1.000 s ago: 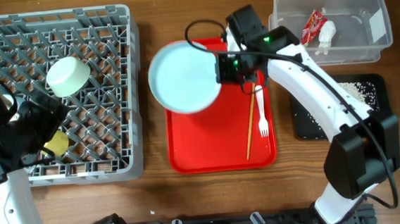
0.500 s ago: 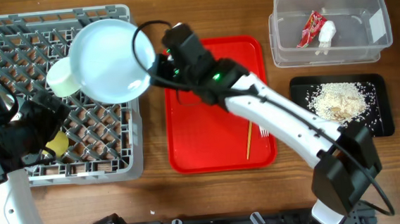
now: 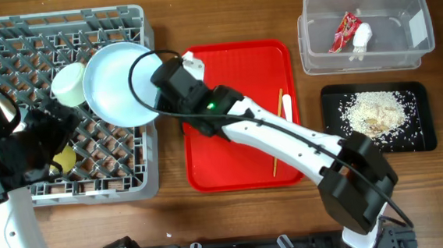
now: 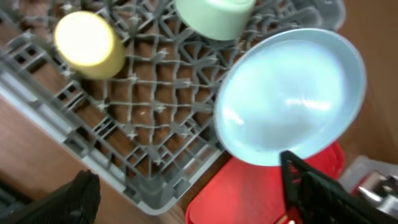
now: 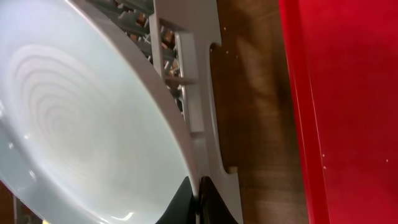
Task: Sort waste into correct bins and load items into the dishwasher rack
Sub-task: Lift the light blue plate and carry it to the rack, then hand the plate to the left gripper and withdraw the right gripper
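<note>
My right gripper is lowering the tilted pale-blue plate (image 3: 115, 83), with free rack pegs (image 3: 112, 149) ahead beside the yellow cup. It should continue to lower the plate until the plate rests there, then let go.
My right gripper (image 3: 155, 88) is shut on the rim of the large pale-blue plate (image 3: 117, 83), holding it tilted over the right side of the grey dishwasher rack (image 3: 13, 45). In the right wrist view the fingertips (image 5: 194, 198) pinch the plate's (image 5: 74, 124) edge just above the rack's wall (image 5: 198, 93). My left gripper (image 3: 55, 142) is open and empty over the rack's front, close to the yellow cup (image 3: 64, 159). A mint bowl (image 3: 69, 85) lies in the rack, left of the plate. In the left wrist view I see the cup (image 4: 87, 42), the bowl (image 4: 214, 14) and the plate (image 4: 289, 96).
The red tray (image 3: 231, 151) holds the wooden stick (image 3: 276, 161) and the white fork (image 3: 289, 108), both partly under my right arm. The clear tub (image 3: 389, 10) holds the red-and-white wrapper (image 3: 344, 31) and the tissue (image 3: 362, 37). The black tray (image 3: 419, 133) holds rice scraps (image 3: 373, 113).
My right arm has carried the plate left from above the red tray to the rack's right side. The left arm has not moved.
</note>
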Tool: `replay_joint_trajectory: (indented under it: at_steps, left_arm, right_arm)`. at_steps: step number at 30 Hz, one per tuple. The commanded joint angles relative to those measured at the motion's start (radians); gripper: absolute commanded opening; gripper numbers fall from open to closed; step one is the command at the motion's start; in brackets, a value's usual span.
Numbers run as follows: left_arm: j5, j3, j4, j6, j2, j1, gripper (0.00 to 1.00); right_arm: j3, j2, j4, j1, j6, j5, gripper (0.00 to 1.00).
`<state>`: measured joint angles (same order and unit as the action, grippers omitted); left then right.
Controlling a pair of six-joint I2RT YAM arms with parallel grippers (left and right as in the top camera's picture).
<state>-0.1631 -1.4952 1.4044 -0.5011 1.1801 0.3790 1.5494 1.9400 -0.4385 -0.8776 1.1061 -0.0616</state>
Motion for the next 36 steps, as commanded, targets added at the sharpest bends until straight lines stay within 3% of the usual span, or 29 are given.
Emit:
replay_joint_trajectory:
  at_steps: [1, 14, 21, 22, 31, 36]
  left_arm:
    - [-0.083, 0.012, -0.054, 0.079, 0.008, 0.005, 1.0]
    - [-0.084, 0.026, -0.062, 0.094, 0.169, 0.005, 1.0]
    - [-0.083, 0.026, -0.061, 0.136, 0.171, 0.005, 1.0]
    - [-0.083, 0.026, -0.061, 0.136, 0.171, 0.005, 1.0]
    - [-0.083, 0.026, -0.053, 0.135, 0.174, 0.005, 1.0]
    - [-0.095, 0.03, -0.051, 0.115, 0.216, 0.005, 1.0]
  right_arm:
    - [0.023, 0.005, -0.004, -0.003, -0.006, -0.021, 0.05]
    - [0.023, 0.033, -0.029, -0.074, -0.034, 0.017, 0.05]
    - [0.023, 0.065, 0.007, -0.106, -0.057, 0.058, 0.39]
    - [0.023, 0.065, 0.008, -0.107, -0.06, 0.066, 0.47]
    - [0.114, 0.006, -0.145, -0.031, -0.146, 0.06, 0.52]
    - [0.14, -0.082, -0.241, 0.079, -0.212, 0.09, 0.77]
